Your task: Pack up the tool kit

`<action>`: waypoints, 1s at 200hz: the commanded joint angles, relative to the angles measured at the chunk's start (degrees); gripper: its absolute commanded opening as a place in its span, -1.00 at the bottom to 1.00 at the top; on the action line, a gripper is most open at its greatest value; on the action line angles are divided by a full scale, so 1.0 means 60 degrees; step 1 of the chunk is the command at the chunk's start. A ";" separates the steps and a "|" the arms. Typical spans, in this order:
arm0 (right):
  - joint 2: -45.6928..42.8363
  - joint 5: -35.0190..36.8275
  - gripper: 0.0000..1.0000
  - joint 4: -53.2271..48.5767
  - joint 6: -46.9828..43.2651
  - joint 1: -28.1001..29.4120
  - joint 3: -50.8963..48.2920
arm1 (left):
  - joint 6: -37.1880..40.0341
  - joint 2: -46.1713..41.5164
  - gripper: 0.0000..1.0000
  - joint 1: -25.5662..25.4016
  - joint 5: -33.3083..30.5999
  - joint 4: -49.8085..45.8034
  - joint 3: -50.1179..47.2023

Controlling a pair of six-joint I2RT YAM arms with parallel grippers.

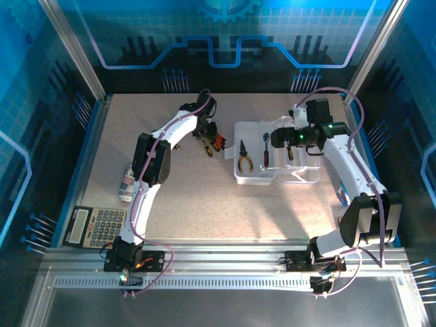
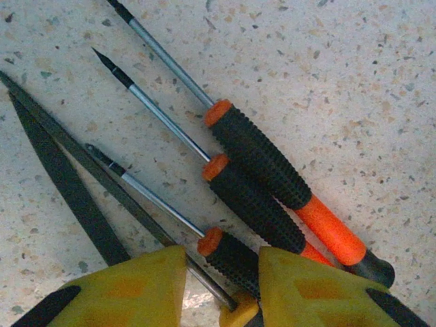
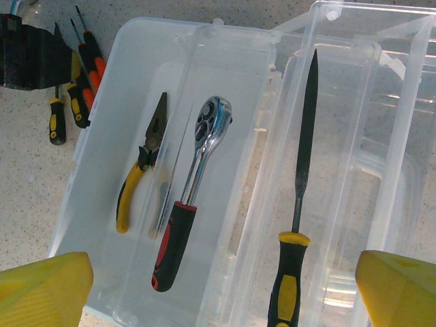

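Note:
My left gripper should open, move over and grab only the nearest screwdriver's handle (image 2: 230,257), because the file's yellow collar (image 2: 239,310) is between its fingers next to that handle.
Three orange-and-black screwdrivers (image 2: 272,177) lie side by side on the speckled table, with two thin dark files (image 2: 68,184) to their left. My left gripper (image 2: 222,286) is low over them, open, its yellow fingers straddling the nearest screwdriver's handle (image 2: 231,259). From above, this gripper (image 1: 206,139) sits left of the clear case (image 1: 240,176). The case lies open; its left half holds yellow-handled pliers (image 3: 139,177) and a red-and-black ratchet (image 3: 194,191). A yellow-and-black-handled file (image 3: 300,204) lies in the right half. My right gripper (image 3: 221,293) hovers above the case, wide open and holding nothing.
A grey calculator (image 1: 95,227) sits at the table's near left corner. A small can or bottle (image 1: 126,182) lies beside the left arm. Blue rails border the table on both sides. Bare tabletop spreads in front of the case.

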 commanded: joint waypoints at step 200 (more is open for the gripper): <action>-0.0245 -0.0194 0.99 0.0010 -0.0127 0.0085 -0.0086 | 0.0818 -0.0449 -0.45 0.0261 0.0030 -0.0543 -0.1006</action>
